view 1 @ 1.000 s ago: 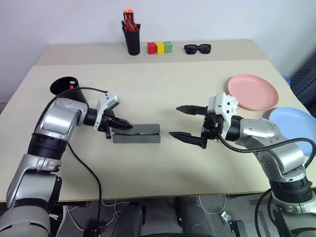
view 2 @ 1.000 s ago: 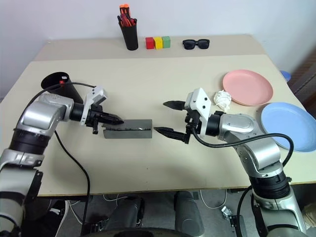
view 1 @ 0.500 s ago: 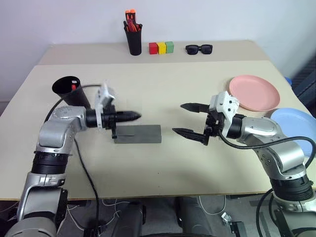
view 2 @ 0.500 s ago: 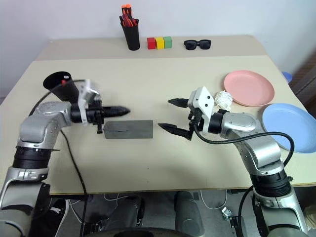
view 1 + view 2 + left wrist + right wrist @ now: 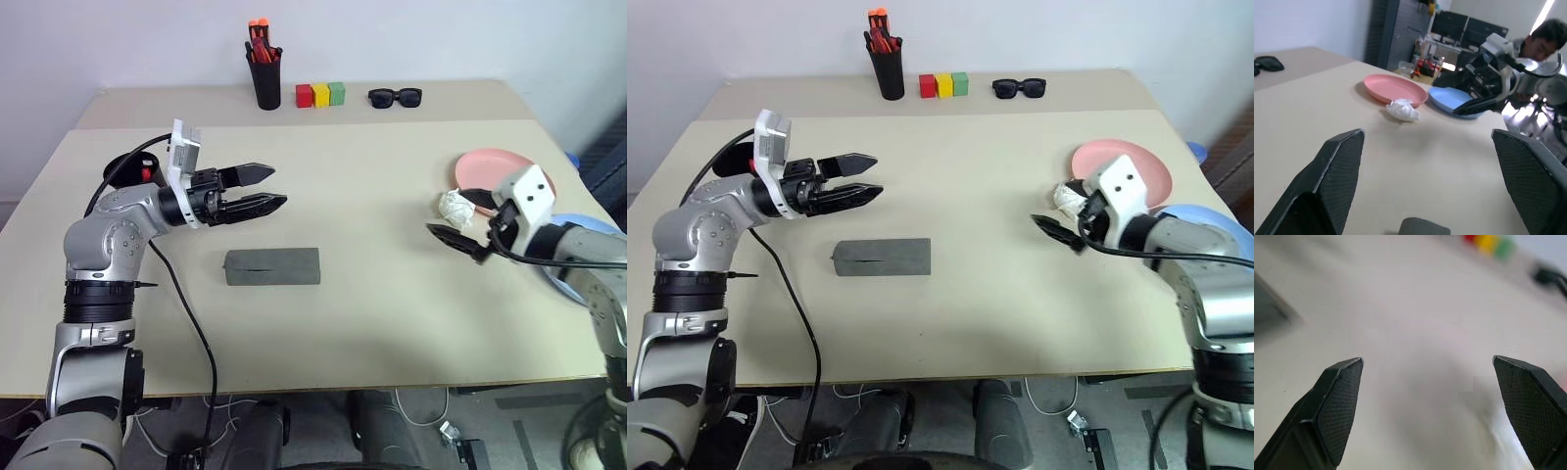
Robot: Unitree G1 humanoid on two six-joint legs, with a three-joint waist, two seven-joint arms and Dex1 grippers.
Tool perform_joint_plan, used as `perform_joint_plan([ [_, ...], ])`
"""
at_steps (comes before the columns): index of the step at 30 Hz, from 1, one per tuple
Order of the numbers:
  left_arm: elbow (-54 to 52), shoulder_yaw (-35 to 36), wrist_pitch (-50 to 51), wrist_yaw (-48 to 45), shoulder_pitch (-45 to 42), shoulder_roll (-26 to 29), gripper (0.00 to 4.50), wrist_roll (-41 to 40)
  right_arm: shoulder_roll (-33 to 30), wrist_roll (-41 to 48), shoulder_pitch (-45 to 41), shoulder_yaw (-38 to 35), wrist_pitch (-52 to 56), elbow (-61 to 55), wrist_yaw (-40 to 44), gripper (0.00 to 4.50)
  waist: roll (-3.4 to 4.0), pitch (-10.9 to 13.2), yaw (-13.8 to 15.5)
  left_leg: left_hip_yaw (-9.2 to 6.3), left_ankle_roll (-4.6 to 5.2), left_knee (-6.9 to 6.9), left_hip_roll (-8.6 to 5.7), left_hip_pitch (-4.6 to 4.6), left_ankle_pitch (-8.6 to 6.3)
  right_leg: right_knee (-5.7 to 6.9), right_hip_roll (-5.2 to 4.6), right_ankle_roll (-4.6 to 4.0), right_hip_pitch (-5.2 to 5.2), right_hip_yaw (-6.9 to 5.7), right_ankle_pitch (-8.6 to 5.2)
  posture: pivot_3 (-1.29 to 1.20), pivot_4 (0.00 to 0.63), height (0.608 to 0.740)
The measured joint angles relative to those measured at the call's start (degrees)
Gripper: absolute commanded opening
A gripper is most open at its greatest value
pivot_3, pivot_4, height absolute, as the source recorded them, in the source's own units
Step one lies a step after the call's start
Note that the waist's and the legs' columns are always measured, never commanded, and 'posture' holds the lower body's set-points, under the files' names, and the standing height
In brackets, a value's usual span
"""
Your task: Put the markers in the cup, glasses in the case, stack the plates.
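Note:
The blue plate (image 5: pixel 1209 216) is next to the pink plate, too far away for my left gripper to reach. My right gripper should lift the blue plate onto the pink plate (image 5: pixel 490 167).
The grey case (image 5: pixel 272 266) lies shut at mid-table. Above and to its left my left gripper (image 5: pixel 260 189) hovers open and empty, pointing right. The black cup (image 5: pixel 125 167) sits behind that arm, a red marker (image 5: pixel 147 174) end showing at its rim. My right gripper (image 5: pixel 465 220) stands open and empty at the right, beside a crumpled white paper (image 5: pixel 454 206) and in front of the pink plate (image 5: pixel 502 164). The blue plate (image 5: pixel 1187 214) lies just behind my right forearm. Both plates, pink plate (image 5: pixel 1393 88) and blue plate (image 5: pixel 1449 97), rest side by side. The glasses are in view.
At the table's far edge stand a black pen holder (image 5: pixel 265 74) with orange-capped pens, three coloured blocks (image 5: pixel 316 95) and black sunglasses (image 5: pixel 394 96). A person (image 5: pixel 1547 39) sits beyond the table's right side.
My left gripper rose off the case and opened, turning to point right. My right gripper, still open, swung away to the right, next to the paper and pink plate.

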Motion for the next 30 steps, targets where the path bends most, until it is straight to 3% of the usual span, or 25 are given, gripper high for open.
perform_joint_plan([
  [6,2.9,-2.5,-2.1,0.1,0.1,0.5,4.4,2.5,-7.2,-11.3,1.3,0.3,1.0,13.5,-6.5,4.36,0.04,0.0,-0.2,0.05,0.0,-0.01,0.02,0.12,0.0,0.0,0.03,0.0,0.09,0.01,0.0,0.0,0.15,0.74],
  [13,4.5,-3.2,-5.8,1.4,-0.4,-0.7,4.4,3.9,-3.0,-12.8,0.7,2.6,5.6,19.0,-8.2,4.36,0.04,0.0,-0.4,0.05,0.0,-0.01,0.03,0.12,0.0,-0.01,0.02,0.0,0.09,0.03,0.0,0.0,0.15,0.74],
  [17,4.5,-3.4,-5.5,1.5,-0.4,-0.2,4.5,3.9,-2.5,-12.8,-0.6,1.8,6.0,22.8,-8.7,3.11,0.03,0.0,-0.1,0.03,0.0,0.0,0.03,0.15,0.0,-0.04,0.02,0.0,0.17,0.02,0.0,0.0,0.15,0.74],
  [20,4.5,-3.3,-6.9,2.2,-0.2,0.1,4.5,4.4,-2.5,-13.3,-2.0,2.0,5.9,25.8,-9.2,1.61,0.02,0.0,0.1,0.01,0.0,0.02,0.01,0.15,0.0,-0.13,0.01,0.01,0.25,0.02,0.0,0.0,0.15,0.74],
  [23,4.5,-3.3,-7.4,2.5,-0.1,0.2,4.5,4.5,-2.5,-13.6,-3.0,2.2,6.0,27.3,-9.5,0.72,0.03,0.0,-0.1,0.0,0.0,0.02,0.01,0.16,0.0,-0.13,0.02,0.01,0.24,0.01,0.0,0.0,0.15,0.74],
  [24,4.5,-3.3,-7.7,2.8,-0.1,0.2,4.5,4.5,-2.5,-14.4,-5.8,2.7,5.6,30.1,-10.9,0.22,0.04,0.0,-0.3,0.04,0.0,0.02,0.0,0.16,0.0,-0.13,0.0,0.02,0.24,0.02,0.01,0.0,0.15,0.74],
  [25,4.5,-3.3,-7.8,2.9,-0.1,0.2,4.5,4.6,-2.6,-15.2,-7.2,2.7,5.1,31.2,-11.8,0.05,0.04,0.0,-0.4,0.05,0.0,0.01,0.02,0.17,0.0,-0.12,0.01,0.02,0.22,0.02,0.01,0.0,0.15,0.74],
  [30,4.6,-3.3,-8.7,3.8,-0.1,0.2,4.5,4.9,-3.5,-18.7,-13.2,3.9,1.7,35.5,-15.4,0.05,0.06,0.0,-0.4,0.05,0.0,-0.01,0.02,0.14,0.0,-0.12,0.01,0.02,0.16,0.02,0.01,0.0,0.15,0.74],
])
